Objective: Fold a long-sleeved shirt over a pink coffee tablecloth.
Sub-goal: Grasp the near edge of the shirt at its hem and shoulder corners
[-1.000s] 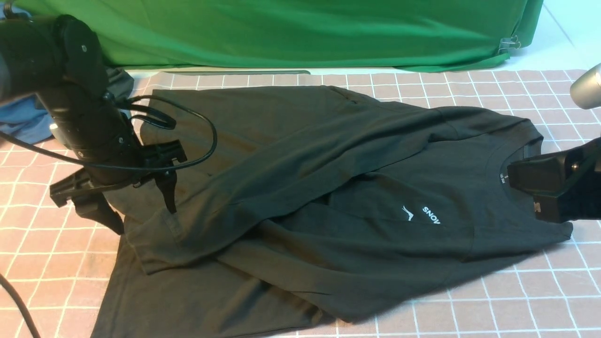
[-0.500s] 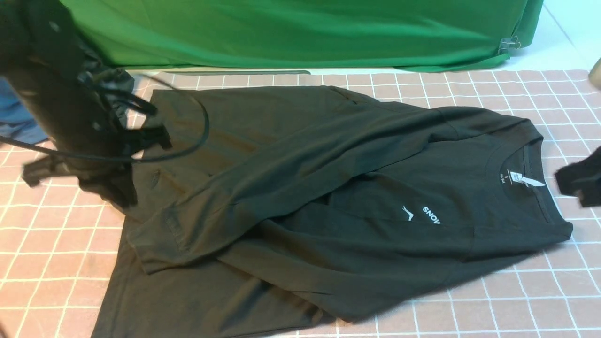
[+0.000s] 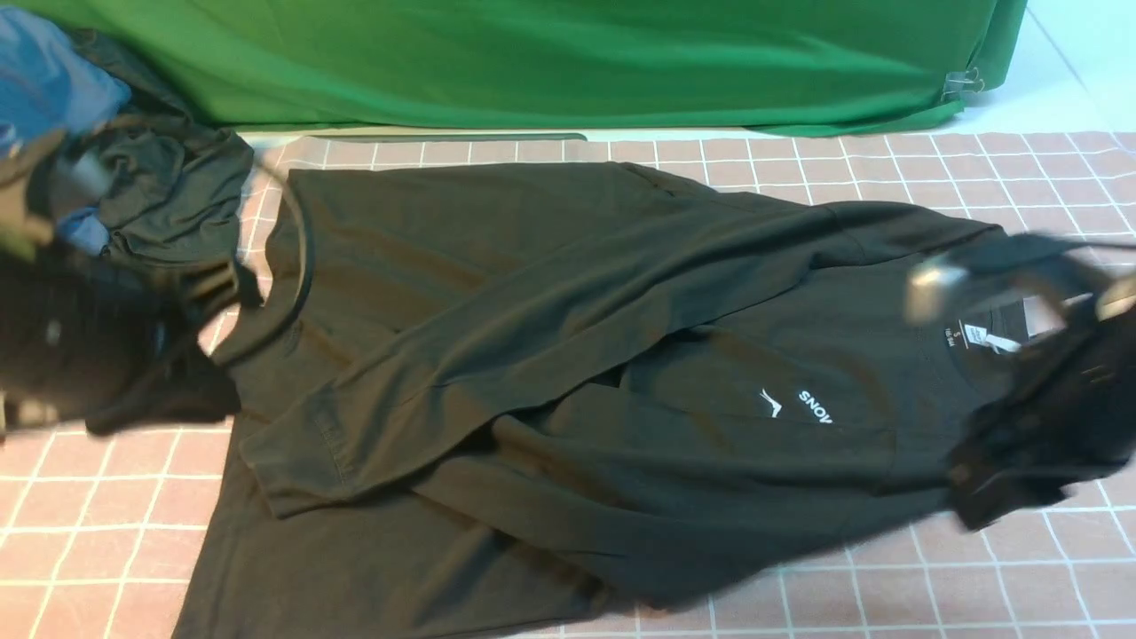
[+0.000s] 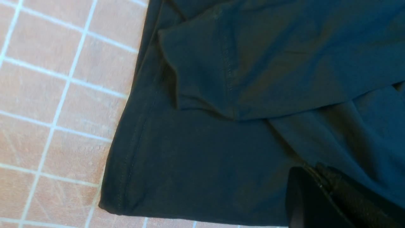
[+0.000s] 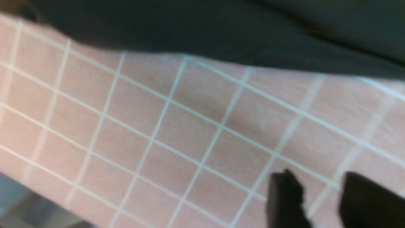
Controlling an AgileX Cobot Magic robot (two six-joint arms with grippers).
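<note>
The shirt's near edge (image 3: 735, 580) will sag between the robot's grippers when they lift it to fold it over, because loose creases (image 3: 554, 479) run through the near half of the shirt.
The long-sleeved shirt (image 3: 577, 355) lies black and flat on the pink coffee tablecloth (image 3: 976, 577), collar to the right, one sleeve folded across its body and the white lettering showing. My left gripper (image 3: 169, 399) is a dark blur at the shirt's left edge. In the left wrist view its fingers (image 4: 319, 193) are pressed together, shut and holding nothing, above the shirt's hem (image 4: 126, 164). My right gripper (image 3: 976, 497) is a blur over the collar. In the right wrist view it (image 5: 319, 183) is open above bare tablecloth (image 5: 158, 126), next to the shirt's edge (image 5: 221, 25).
A bright green cloth (image 3: 577, 62) hangs along the back, held by a clip (image 3: 963, 84). At the back left a dark grey-green garment (image 3: 169, 186) and a blue garment (image 3: 44, 80) lie bunched. Pink grid cloth (image 4: 47, 95) surrounds the shirt.
My left gripper let the sleeve cuff lie, shut and drew back to the left. My right arm pulled right, then swung back over the collar with its jaws opening. The shirt has not moved.
</note>
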